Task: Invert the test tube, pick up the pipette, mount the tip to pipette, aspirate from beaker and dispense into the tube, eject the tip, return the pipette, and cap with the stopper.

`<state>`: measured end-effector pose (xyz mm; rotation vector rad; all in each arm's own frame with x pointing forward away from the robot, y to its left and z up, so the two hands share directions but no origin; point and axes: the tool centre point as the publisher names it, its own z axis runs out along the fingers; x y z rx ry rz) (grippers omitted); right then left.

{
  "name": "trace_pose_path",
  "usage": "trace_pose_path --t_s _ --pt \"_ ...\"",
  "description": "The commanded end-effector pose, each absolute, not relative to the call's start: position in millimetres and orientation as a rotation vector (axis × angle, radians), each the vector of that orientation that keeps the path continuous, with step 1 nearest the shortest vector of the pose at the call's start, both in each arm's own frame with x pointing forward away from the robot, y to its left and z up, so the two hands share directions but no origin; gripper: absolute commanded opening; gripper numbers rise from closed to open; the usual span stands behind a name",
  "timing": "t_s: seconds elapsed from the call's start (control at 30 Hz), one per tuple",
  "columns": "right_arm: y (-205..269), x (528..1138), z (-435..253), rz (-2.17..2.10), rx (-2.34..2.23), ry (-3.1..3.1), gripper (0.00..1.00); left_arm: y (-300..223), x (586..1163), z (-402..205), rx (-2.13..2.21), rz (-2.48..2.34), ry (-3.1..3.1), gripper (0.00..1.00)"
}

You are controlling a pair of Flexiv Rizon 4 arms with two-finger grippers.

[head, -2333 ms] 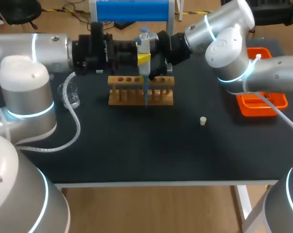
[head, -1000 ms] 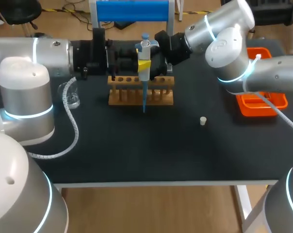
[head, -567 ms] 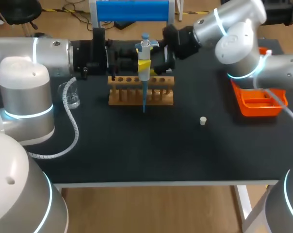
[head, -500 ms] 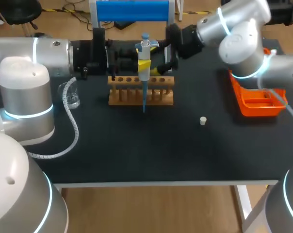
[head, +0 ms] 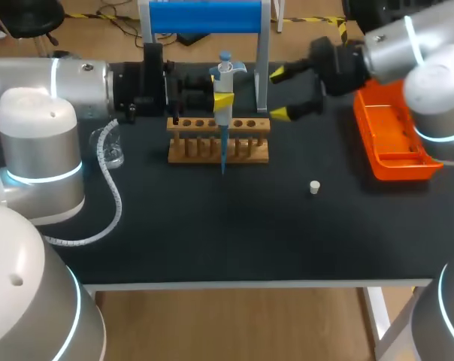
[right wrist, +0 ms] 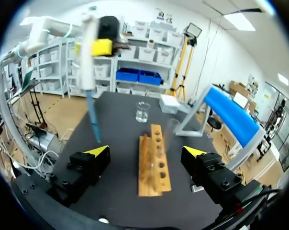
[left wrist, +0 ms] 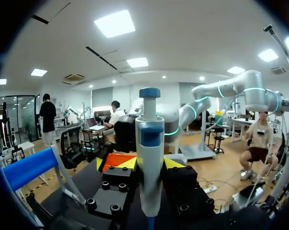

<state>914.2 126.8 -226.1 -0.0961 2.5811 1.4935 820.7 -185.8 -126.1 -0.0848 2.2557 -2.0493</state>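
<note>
I expect only the tip to come off when I eject it over the orange tray, because the pipette's blue end (head: 224, 137) gets thinner toward a slim tip (head: 223, 164).
My left gripper (head: 221, 96) is shut on the grey pipette (head: 224, 90), holding it upright above the wooden tube rack (head: 218, 141). The pipette's blue tip (head: 223, 156) points down in front of the rack. In the left wrist view the pipette (left wrist: 150, 163) stands between the yellow-tipped fingers (left wrist: 102, 164). My right gripper (head: 282, 93) is open, apart from the pipette and to the rack's right. In the right wrist view the right gripper (right wrist: 147, 151) looks along the rack (right wrist: 153, 163), with the pipette (right wrist: 89, 52) off to one side. A white stopper (head: 314, 187) lies on the table.
A glass beaker (head: 113, 150) stands left of the rack, beside my left arm; in the right wrist view the beaker (right wrist: 142, 111) is beyond the rack. An orange tray (head: 396, 143) sits at the right edge. A blue-topped stand (head: 204, 16) rises behind the rack.
My right arm has drawn back to the right, away from the pipette, with its gripper open. The left arm has kept still with the pipette over the last second.
</note>
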Motion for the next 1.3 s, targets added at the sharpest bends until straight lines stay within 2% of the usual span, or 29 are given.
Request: trace_pose_path --t_s 0.03,0.33,0.77,1.3 --pt "80 862 -200 1.571 -0.125 2.505 1.0 -186 821 -126 -0.087 -2.049 2.254 0.0" --pt "88 833 -182 1.758 -0.24 2.407 1.0 -186 821 -126 -0.087 -2.049 2.254 0.0" --pt "138 824 -181 1.91 -0.283 2.446 1.0 -186 821 -126 -0.087 -2.049 2.254 0.0" --pt "138 824 -181 1.91 -0.283 2.446 1.0 -186 821 -126 -0.087 -2.049 2.254 0.0"
